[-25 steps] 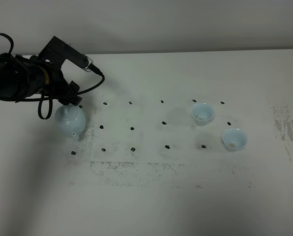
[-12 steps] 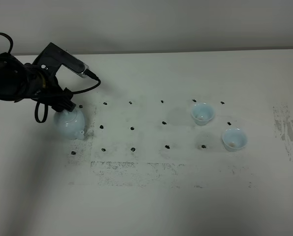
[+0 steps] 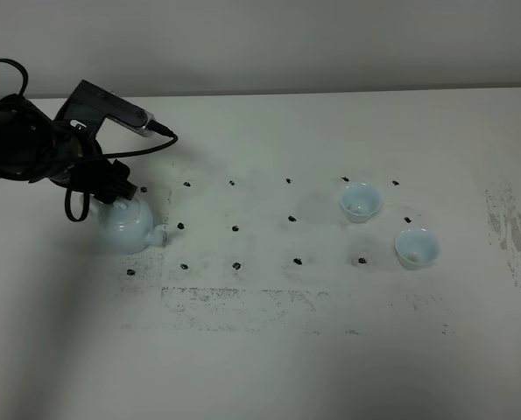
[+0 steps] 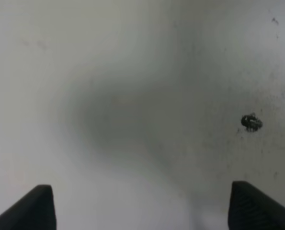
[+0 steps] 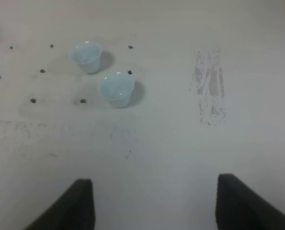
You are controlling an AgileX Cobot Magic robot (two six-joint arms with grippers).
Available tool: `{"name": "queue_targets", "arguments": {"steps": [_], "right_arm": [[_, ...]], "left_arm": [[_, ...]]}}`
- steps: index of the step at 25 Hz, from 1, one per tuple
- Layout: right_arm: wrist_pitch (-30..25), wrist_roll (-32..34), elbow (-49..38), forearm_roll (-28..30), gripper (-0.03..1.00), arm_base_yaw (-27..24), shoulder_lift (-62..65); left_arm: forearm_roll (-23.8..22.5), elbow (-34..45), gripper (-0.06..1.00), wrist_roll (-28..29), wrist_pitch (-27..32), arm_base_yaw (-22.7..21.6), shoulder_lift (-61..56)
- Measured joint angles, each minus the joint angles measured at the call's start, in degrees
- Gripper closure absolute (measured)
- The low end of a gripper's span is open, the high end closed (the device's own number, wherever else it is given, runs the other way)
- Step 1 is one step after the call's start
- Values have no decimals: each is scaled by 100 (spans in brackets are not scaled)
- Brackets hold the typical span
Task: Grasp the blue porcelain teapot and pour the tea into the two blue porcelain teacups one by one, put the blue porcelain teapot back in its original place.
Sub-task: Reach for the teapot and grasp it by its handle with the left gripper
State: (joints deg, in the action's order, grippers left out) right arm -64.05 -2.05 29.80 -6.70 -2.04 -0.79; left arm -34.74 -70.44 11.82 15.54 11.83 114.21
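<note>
The teapot's body [image 3: 127, 229] is crowded by my left gripper, whose open fingers are clear of the teapot's handle, so next I move back toward the handle's end [image 3: 88, 206] and line up before I grasp.
The blue porcelain teapot [image 3: 127, 226] stands on the white table at the left, its spout pointing right. My left gripper [image 3: 113, 192] is right behind and above the teapot, at its handle side. In the left wrist view the left gripper [image 4: 142, 211] has its fingers wide apart over bare table, with no teapot in sight. The two blue porcelain teacups [image 3: 360, 201] [image 3: 417, 248] stand upright at the right. They also show in the right wrist view [image 5: 86, 56] [image 5: 116, 88], far ahead of my open, empty right gripper [image 5: 152, 206].
A grid of small black marks [image 3: 235, 228] dots the table between teapot and cups. A scuffed patch [image 3: 510, 229] lies near the right edge. A black cable [image 3: 159, 150] loops off the left arm.
The teapot has turned so its spout swung from pointing forward to pointing right, and it sits slightly lower in view. The left arm shifted a little to the left.
</note>
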Motion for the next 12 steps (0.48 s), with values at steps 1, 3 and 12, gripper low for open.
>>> {"name": "queue_targets", "arguments": {"steps": [1,3,12], "right_arm": [[0,0,0,0,44,0,0],[0,0,0,0,44,0,0],[0,0,0,0,44,0,0]], "left_arm": [[0,0,24,43,14,0,-13],[0,0,24,187,55,0,-98],[-130,42,24,713,831,-53,-817]]}}
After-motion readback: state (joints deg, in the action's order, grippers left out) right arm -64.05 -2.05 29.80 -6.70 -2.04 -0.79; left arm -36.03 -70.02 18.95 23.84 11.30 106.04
